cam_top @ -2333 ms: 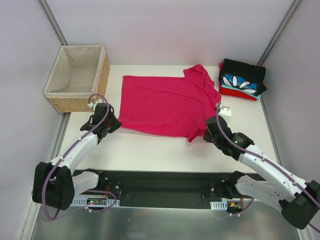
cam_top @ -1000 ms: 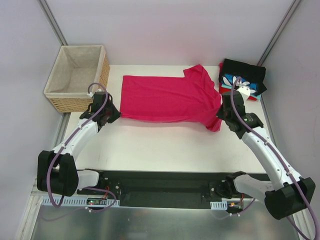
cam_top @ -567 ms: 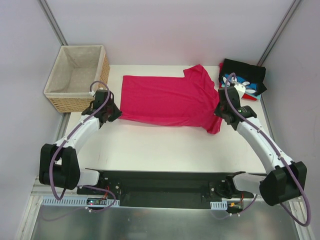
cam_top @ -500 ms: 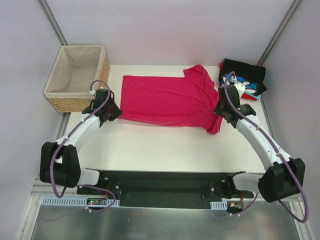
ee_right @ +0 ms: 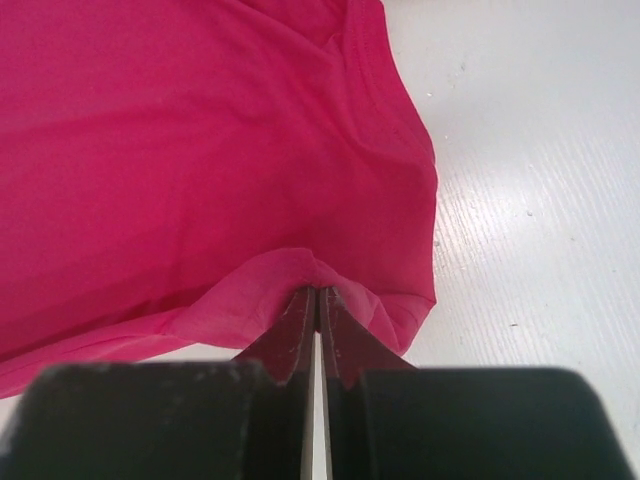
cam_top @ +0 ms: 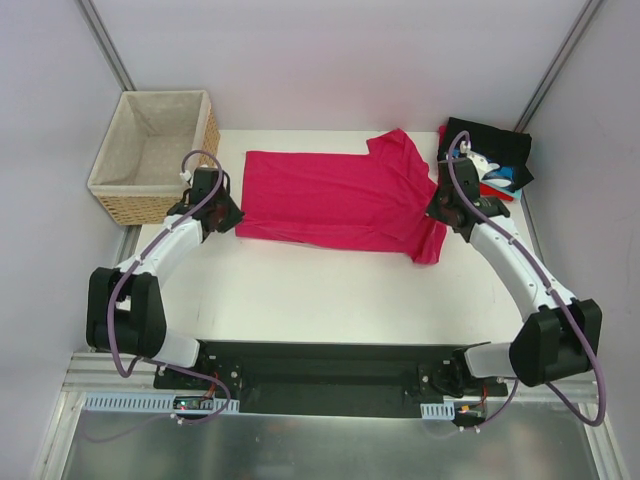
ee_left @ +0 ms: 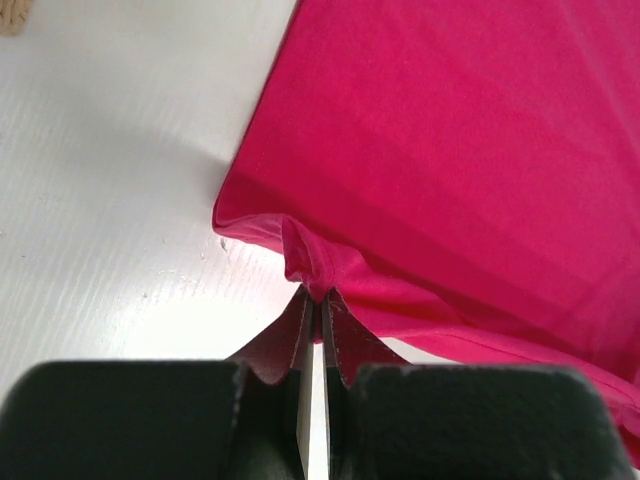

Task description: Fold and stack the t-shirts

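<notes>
I should lift the t-shirt clear with both grippers and lay it flat toward the back wall, because the t-shirt's near edge point(cam_top: 325, 238) folds back and its far sleeve point(cam_top: 397, 150) is creased.
A magenta-pink t-shirt point(cam_top: 335, 200) lies spread across the middle of the table, its near edge lifted and turned back over itself. My left gripper point(cam_top: 228, 217) is shut on the shirt's near left corner point(ee_left: 305, 270). My right gripper point(cam_top: 437, 208) is shut on the near right edge point(ee_right: 300, 270), beside the sleeve. A folded stack of t-shirts point(cam_top: 490, 160), black on top with blue-and-white print and red below, sits at the far right, partly hidden by my right arm.
A wicker basket point(cam_top: 155, 155) with beige lining stands at the far left of the white table point(cam_top: 320, 290). Grey walls close in the back and both sides.
Both grippers have carried the shirt's near edge away from the arm bases, toward the back. The near part now lies folded over and the shirt looks narrower front to back.
</notes>
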Action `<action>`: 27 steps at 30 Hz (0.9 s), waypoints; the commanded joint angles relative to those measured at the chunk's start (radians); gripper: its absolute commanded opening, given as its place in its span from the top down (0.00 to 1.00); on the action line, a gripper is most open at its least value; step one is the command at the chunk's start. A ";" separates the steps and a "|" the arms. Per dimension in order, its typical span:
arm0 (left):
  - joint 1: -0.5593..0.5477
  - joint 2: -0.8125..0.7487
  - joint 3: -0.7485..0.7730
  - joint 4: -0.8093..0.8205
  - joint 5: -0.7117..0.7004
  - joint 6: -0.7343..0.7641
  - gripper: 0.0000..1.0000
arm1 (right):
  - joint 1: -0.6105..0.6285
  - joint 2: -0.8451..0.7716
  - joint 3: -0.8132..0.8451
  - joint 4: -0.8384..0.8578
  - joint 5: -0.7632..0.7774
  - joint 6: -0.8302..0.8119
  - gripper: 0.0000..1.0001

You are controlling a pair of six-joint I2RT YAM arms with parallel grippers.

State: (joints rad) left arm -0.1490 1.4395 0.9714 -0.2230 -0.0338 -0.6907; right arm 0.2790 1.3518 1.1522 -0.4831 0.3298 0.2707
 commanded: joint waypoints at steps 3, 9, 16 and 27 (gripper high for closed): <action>0.008 -0.095 -0.020 -0.010 0.002 0.017 1.00 | 0.072 -0.111 -0.029 0.005 -0.026 -0.013 0.99; 0.008 -0.206 -0.091 -0.030 -0.040 0.030 1.00 | 0.141 -0.171 -0.127 0.001 -0.003 0.007 0.99; 0.008 -0.228 -0.083 -0.055 -0.044 0.034 1.00 | 0.143 -0.178 -0.086 -0.020 0.044 -0.007 0.99; 0.008 -0.145 -0.036 -0.059 -0.057 0.030 1.00 | 0.117 -0.085 -0.013 -0.018 0.088 -0.019 0.99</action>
State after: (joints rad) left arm -0.1490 1.2564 0.8894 -0.2756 -0.0631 -0.6823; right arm 0.4145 1.2278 1.0882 -0.5095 0.3897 0.2676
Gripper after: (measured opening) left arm 0.011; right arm 0.016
